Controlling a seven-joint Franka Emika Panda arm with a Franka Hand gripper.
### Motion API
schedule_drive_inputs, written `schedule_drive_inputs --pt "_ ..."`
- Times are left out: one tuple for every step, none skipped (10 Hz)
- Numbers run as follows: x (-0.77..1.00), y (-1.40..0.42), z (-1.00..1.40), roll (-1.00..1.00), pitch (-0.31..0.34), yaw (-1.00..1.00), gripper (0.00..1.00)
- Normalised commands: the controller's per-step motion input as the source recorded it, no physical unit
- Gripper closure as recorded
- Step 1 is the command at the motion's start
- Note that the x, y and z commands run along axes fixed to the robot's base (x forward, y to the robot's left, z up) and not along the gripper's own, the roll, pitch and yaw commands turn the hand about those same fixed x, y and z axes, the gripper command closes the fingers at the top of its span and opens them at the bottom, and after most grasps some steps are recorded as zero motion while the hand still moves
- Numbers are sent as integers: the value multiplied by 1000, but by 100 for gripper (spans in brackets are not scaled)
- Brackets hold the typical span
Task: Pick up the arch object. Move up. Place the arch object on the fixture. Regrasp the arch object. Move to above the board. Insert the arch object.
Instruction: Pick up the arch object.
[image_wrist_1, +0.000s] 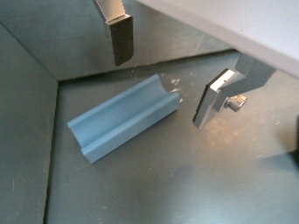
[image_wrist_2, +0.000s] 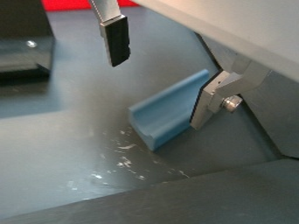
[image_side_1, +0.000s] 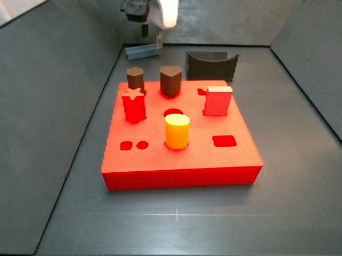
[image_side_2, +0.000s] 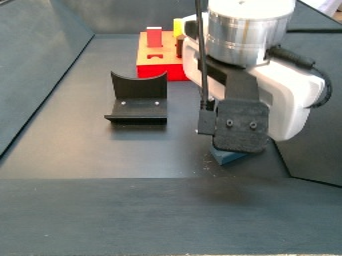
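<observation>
I expect the arch object (image_side_1: 142, 51) to sit cradled in the dip, groove up, when I put it down, because the fixture's top edge (image_side_1: 211, 59) dips between raised corners.
The arch object (image_wrist_1: 121, 119) is a small blue-grey block lying flat on the dark floor; it also shows in a wrist view (image_wrist_2: 173, 112), and in both side views (image_side_1: 142, 50) (image_side_2: 230, 155). My gripper (image_wrist_1: 169, 74) hovers just above it, open and empty, with one finger (image_wrist_1: 121, 41) off the block's side and the other finger (image_wrist_1: 214, 98) at its end. The fixture (image_side_2: 138, 98) stands apart near the board (image_side_1: 181, 140), the red slab with upright pegs.
Grey tray walls (image_side_1: 74, 70) enclose the floor. Brown, red and yellow-orange pegs (image_side_1: 175, 131) stand on the board. The fixture (image_side_1: 213, 66) also shows behind the board.
</observation>
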Motion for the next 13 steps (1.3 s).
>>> schedule_drive_inputs --pt "-246 191 -549 -306 -150 -120 0" --pt "-200 186 -437 -350 -180 -143 0" --pt "-40 131 -203 -427 -266 -103 0" --pt "0 140 -26 -500 -314 -86 0" --pt "-14 191 -91 -459 -320 -143 0" --pt "0 151 -363 -344 -230 -180 0" --pt "0 109 -491 -281 -196 -183 0" --pt "0 69 -531 -250 -210 -163 0" --pt "0 0 -677 -159 -199 -146 0" --pt "17 -114 -911 -16 -177 -123 0" --pt "211 -274 -954 80 -84 -160 0" --pt "177 -191 -911 0 -130 -134 0" --pt "154 -40 -771 -83 -171 -163 0"
